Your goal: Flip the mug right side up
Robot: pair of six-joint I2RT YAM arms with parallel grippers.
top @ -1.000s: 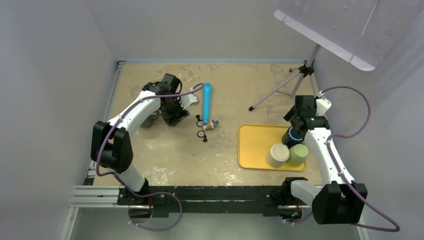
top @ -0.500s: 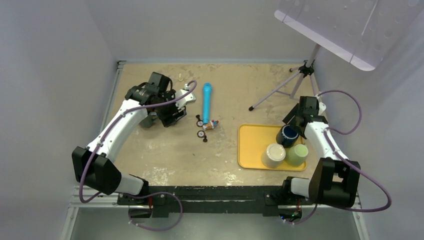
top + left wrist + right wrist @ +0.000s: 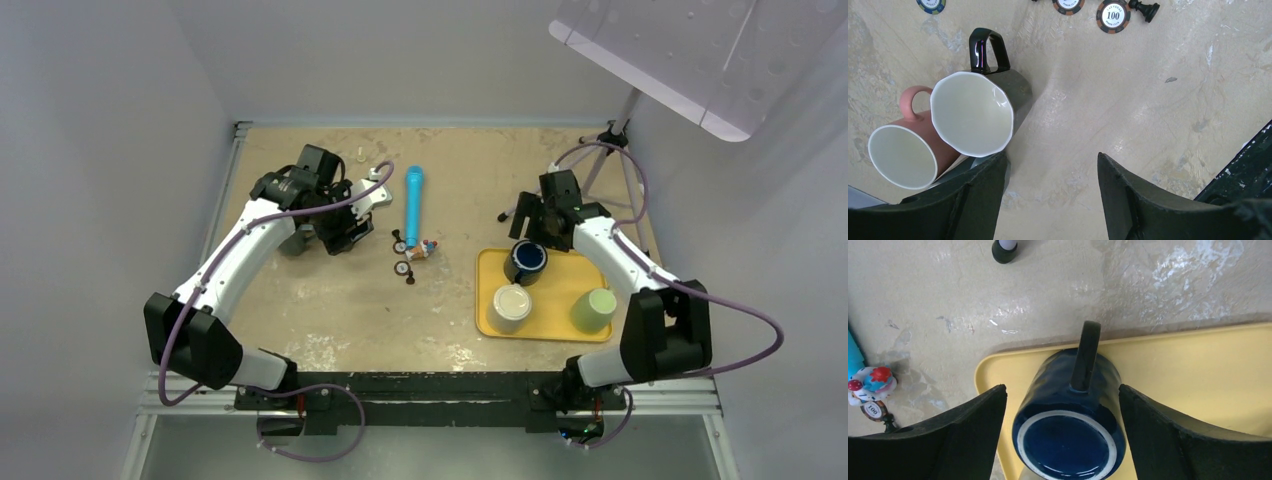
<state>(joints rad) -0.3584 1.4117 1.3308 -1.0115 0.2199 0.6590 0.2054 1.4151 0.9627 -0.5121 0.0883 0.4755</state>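
I should grab the mug's handle [image 3: 1086,356] with my right gripper, tip the mug and pass it over, because the dark blue mug [image 3: 527,258] is standing upside down, far from my left gripper.
A dark blue mug [image 3: 1070,435] stands upside down, its base toward the camera, on the far left corner of the yellow tray [image 3: 1198,375]; it also shows in the top view [image 3: 527,262]. My right gripper [image 3: 1062,390] is open and straddles the mug, with a gap on the left, the right finger against the mug and the handle pointing away. In the top view the right gripper [image 3: 531,246] hangs over the mug. My left gripper [image 3: 1050,157] is open and empty over bare table, next to a black mug [image 3: 973,112] and a pink mug [image 3: 903,152], both with mouths toward the camera.
A cream mug [image 3: 510,308] and a green mug [image 3: 593,310] sit on the tray [image 3: 555,290]. A blue cylinder [image 3: 413,205], poker chips and chess pieces [image 3: 404,256] and a small toy [image 3: 428,247] lie mid-table. A tripod [image 3: 585,165] stands at the back right.
My right arm swung left, and the blue mug moved from the tray's right part to its far left corner. The cream mug shifted left. The left arm rose earlier, then held still.
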